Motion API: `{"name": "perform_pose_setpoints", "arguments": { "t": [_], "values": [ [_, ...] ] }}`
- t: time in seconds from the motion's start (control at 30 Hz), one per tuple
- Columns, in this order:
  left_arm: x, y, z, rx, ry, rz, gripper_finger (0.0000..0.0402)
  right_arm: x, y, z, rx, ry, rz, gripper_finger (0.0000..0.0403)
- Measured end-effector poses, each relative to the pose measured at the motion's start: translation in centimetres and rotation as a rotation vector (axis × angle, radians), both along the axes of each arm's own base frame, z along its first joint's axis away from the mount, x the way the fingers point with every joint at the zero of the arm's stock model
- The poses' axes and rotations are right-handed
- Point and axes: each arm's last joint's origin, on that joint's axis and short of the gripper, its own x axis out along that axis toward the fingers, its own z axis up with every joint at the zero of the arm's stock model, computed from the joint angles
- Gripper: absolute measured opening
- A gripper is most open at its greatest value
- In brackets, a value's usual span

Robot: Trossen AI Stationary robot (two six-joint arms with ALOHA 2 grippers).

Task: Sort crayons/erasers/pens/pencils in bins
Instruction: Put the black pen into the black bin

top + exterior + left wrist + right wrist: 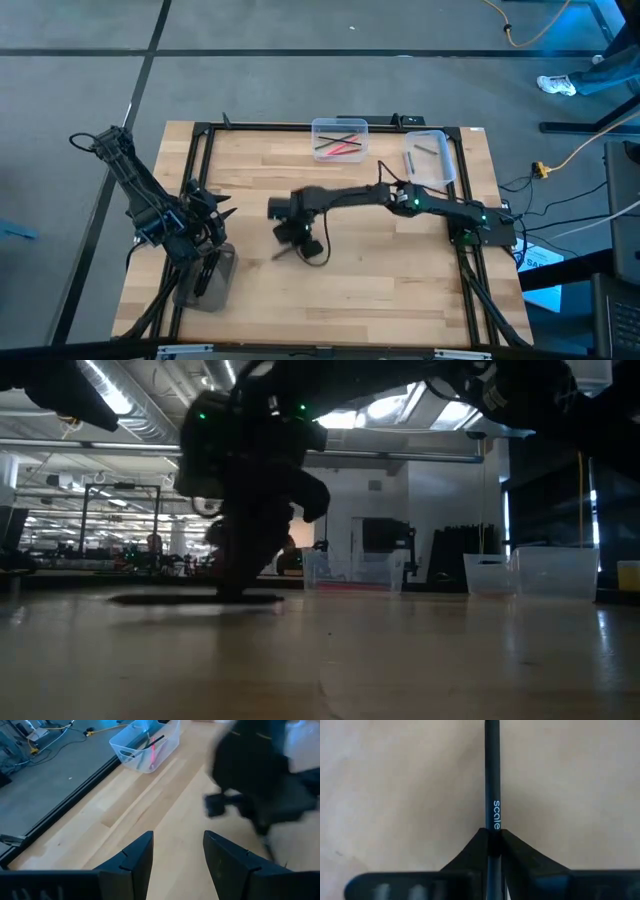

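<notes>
The smoky dark grey bin point(217, 284) lies by my left gripper but my right gripper holds the black pen, so my left gripper should take the pen's loose end point(135, 599).
A black pen point(491, 770) with the light word "scale" on its barrel is in my right gripper point(495, 832), which is shut on it near the middle of the table point(288, 240). My left gripper point(177, 855) stands open with nothing between its fingers, over the left side of the table, beyond the smoky dark grey bin point(205, 290). Two clear bins stand at the far edge: one point(340, 138) holds red and dark sticks, the other point(430, 157) holds grey ones. My right gripper pinches the pen's barrel point(495, 817) between its two fingers, just behind the printed word. The fingers slant steeply down from above. The barrel runs on forward past the fingertips, close over the wood; I cannot tell whether it rests on the table.
Bare wood lies around the right gripper and toward the near edge point(380, 300). A black frame rail point(200, 160) runs along the table's sides. The right arm point(260, 785) shows as a dark mass in the left wrist view, beyond it the clear bin point(145, 745).
</notes>
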Motion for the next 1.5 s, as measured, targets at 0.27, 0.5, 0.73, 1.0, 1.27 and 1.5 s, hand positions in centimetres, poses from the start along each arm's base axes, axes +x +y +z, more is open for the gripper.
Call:
{"name": "perform_pose_setpoints", "arguments": {
  "t": [0.27, 0.5, 0.73, 1.0, 1.27, 1.5],
  "values": [
    [0.1, -0.1, 0.0, -0.003, -0.012, 0.001, 0.0166, -0.8, -4.0, 6.2, 0.007, -0.122, -0.073, 0.0045],
    [0.3, -0.3, -1.2, 0.004, -0.058, 0.004, 0.0166, -2.5, -5.8, 10.6, 0.071, -0.193, -0.074, 0.0045],
    [0.3, -0.1, -5.1, 0.027, -0.073, 0.005, 0.0166, -2.8, -6.4, 6.7, 0.25, -0.225, -0.074, 0.0045],
    [0.6, -0.5, -8.8, 0.03, -0.101, -0.063, 0.0166, -1.5, -4.8, 1.5, 0.471, -0.765, -0.242, 0.0046],
    [1.3, -1.2, -8.6, 0.183, -0.181, -0.114, 0.0166, -2.8, -4.2, 0.3, 0.374, -1.026, -0.454, 0.0053],
    [2.3, -1.5, -8.0, 0.236, -0.18, -0.132, 0.0166, -2.7, -3.9, 1.1, 0.364, -1.115, -0.417, 0.0054]
  ]
}}
